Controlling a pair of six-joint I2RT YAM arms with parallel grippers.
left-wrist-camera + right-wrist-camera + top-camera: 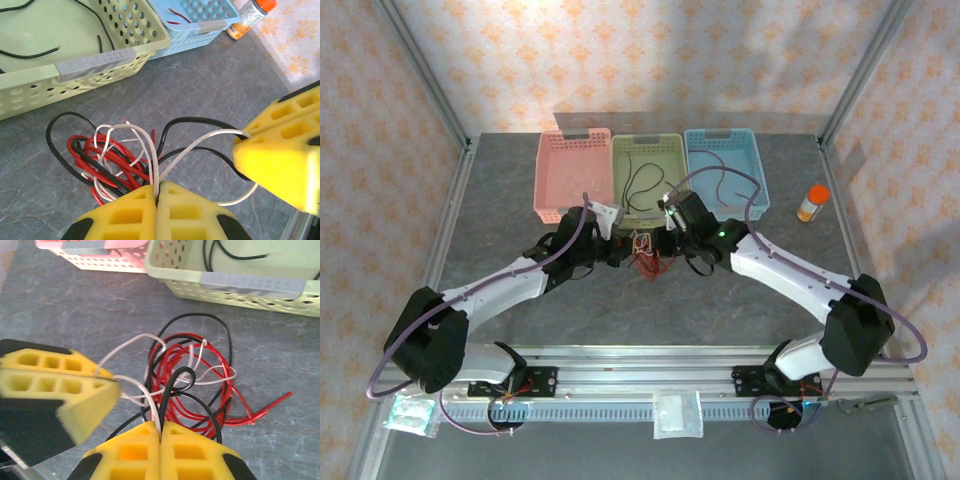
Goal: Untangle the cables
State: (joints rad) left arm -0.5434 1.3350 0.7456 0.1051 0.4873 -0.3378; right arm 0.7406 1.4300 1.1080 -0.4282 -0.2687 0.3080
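Next, I open my right gripper while my left gripper pulls the white cable [153,150] out of the tangle, because my right gripper is pinning a piece of white cable with a black loop [173,382].
The cables [646,262] lie as a small red, black and white tangle on the grey table in front of the baskets. My left gripper [157,188] is shut on a white cable that rises out of the tangle [107,159]. My right gripper [161,426] is shut on a white strand and a black loop from the same tangle [200,371]. Both grippers meet over the tangle, left gripper [626,252] on its left and right gripper [667,244] on its right. A white strand runs from the left fingertips to the right gripper's yellow pads [280,150].
Three baskets stand side by side behind the tangle: pink [548,178], green [620,190] with loose black cables in it, and blue [758,180] with a thin cable inside. An orange-capped bottle [812,203] stands at the right. Metal frame rails edge the table.
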